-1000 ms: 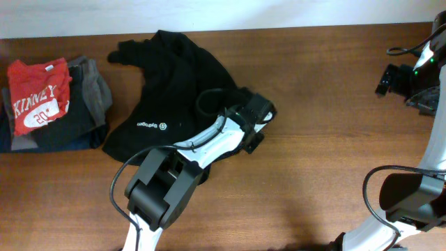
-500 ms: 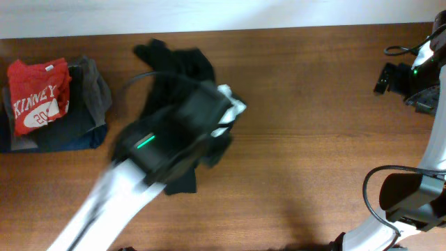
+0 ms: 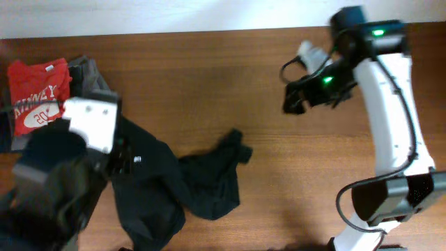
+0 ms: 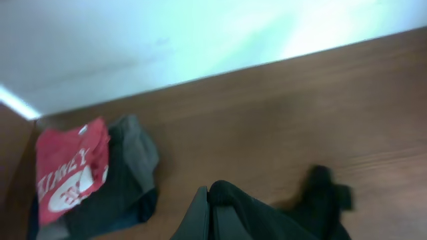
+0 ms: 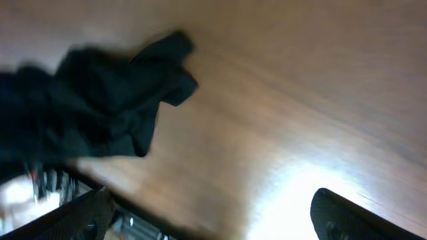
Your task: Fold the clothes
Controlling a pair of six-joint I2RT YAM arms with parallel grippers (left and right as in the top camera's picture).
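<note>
Next, I take the garment's loose end (image 3: 235,147) with my right gripper and pull it straight before folding, because the black garment (image 3: 167,185) trails crumpled from my left gripper.
The black garment (image 3: 198,185) hangs from my left gripper over the wooden table at the front left of centre, with one end sticking out towards the middle. My left gripper (image 4: 212,203) is shut on a fold of it, and the rest of the cloth (image 4: 323,200) trails to the right. In the overhead view the left gripper (image 3: 124,157) sits at the garment's left end, partly hidden by the blurred arm. My right gripper (image 3: 294,99) hovers over the back right of the table, apart from the garment. It is open and empty (image 5: 220,220), with the garment (image 5: 113,100) ahead of it.
A stack of folded clothes sits at the far left: a red "KINNEY" shirt (image 3: 36,94) on top of grey and dark navy garments (image 3: 94,87). It also shows in the left wrist view (image 4: 63,177). A pale wall runs along the table's back edge (image 3: 209,29).
My left arm has lifted the black garment from the back centre to the front left. My right arm has swung in from the right edge to above the back right of the table.
</note>
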